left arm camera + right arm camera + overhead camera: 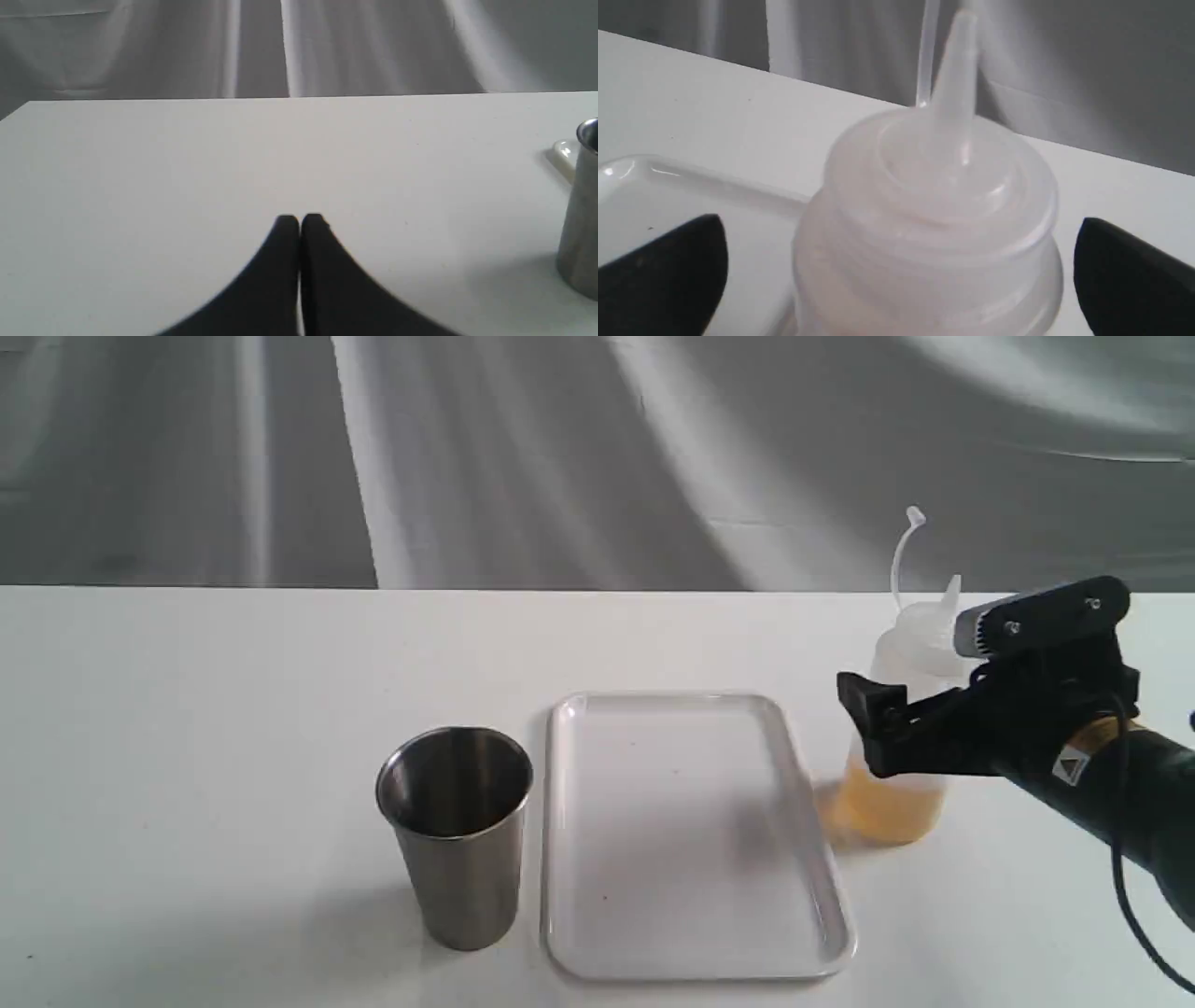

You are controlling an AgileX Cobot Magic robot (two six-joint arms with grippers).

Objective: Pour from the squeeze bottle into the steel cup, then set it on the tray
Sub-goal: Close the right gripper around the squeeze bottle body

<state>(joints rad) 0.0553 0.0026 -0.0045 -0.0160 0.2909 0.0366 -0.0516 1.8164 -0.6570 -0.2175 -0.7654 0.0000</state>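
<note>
My gripper will tip the squeeze bottle (pixel 893 661) over the steel cup, and I expect it to pour a thin stream because the cap strap (pixel 899 553) is clear of the nozzle.
The squeeze bottle (pixel 894 800) stands upright on the white table, right of the tray (pixel 681 821), with amber liquid in its lower part and its cap strap sticking up. My right gripper (pixel 898 711) is open and straddles the bottle's body. In the right wrist view the bottle (pixel 934 196) fills the space between the two black fingers (pixel 668 275), with a gap on each side. The steel cup (pixel 457 831) stands upright just left of the tray. My left gripper (pixel 299 219) is shut on nothing, high over bare table, with the cup (pixel 581 210) off to its side.
The tray lies flat between cup and bottle with nothing on it; a corner of the tray (pixel 563 154) shows behind the cup in the left wrist view. A grey draped cloth (pixel 560 457) hangs behind the table's far edge.
</note>
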